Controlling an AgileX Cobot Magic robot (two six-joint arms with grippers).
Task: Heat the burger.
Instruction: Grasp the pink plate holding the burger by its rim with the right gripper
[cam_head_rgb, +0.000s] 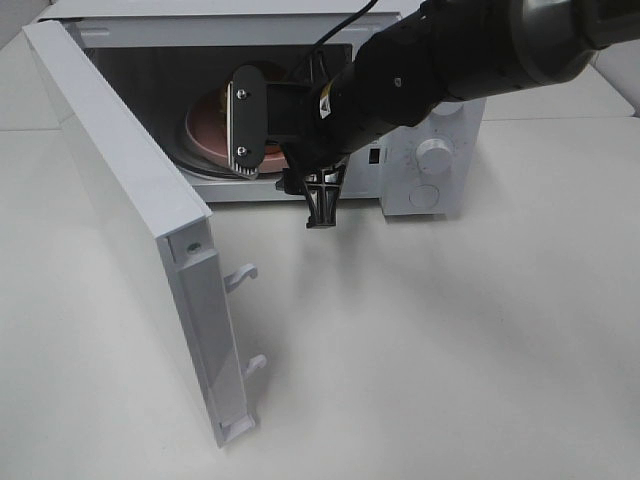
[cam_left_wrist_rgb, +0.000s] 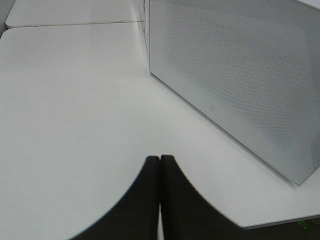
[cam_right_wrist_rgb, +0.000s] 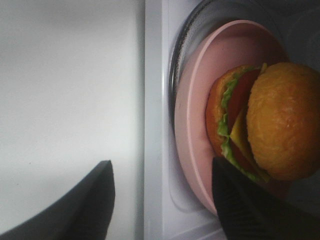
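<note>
The pink plate's near rim (cam_right_wrist_rgb: 181, 135) sticks out over the glass turntable toward the door opening. Next, my right gripper takes hold of that rim (cam_right_wrist_rgb: 196, 177) and lifts the plate before the door closes.
The burger (cam_right_wrist_rgb: 265, 120), with a golden-brown bun, lettuce, cheese and tomato, lies on a pink plate (cam_right_wrist_rgb: 195, 125) on the glass turntable (cam_right_wrist_rgb: 179, 55) inside the open microwave (cam_head_rgb: 430, 170). In the exterior high view the right arm hides the burger; only the plate's edge (cam_head_rgb: 203, 132) shows. My right gripper (cam_right_wrist_rgb: 162, 200) is open and empty, hanging just in front of the microwave's opening (cam_head_rgb: 322, 205), apart from the plate. My left gripper (cam_left_wrist_rgb: 159, 200) is shut and empty, high over the table, and out of the exterior high view.
The microwave door (cam_head_rgb: 130, 210) stands wide open to the left, with two latch hooks (cam_head_rgb: 243, 275) on its edge. The left wrist view shows its perforated outer face (cam_left_wrist_rgb: 235, 75) close by. The control knobs (cam_head_rgb: 433, 157) are on the microwave's right. The white table (cam_head_rgb: 450, 340) lies in front.
</note>
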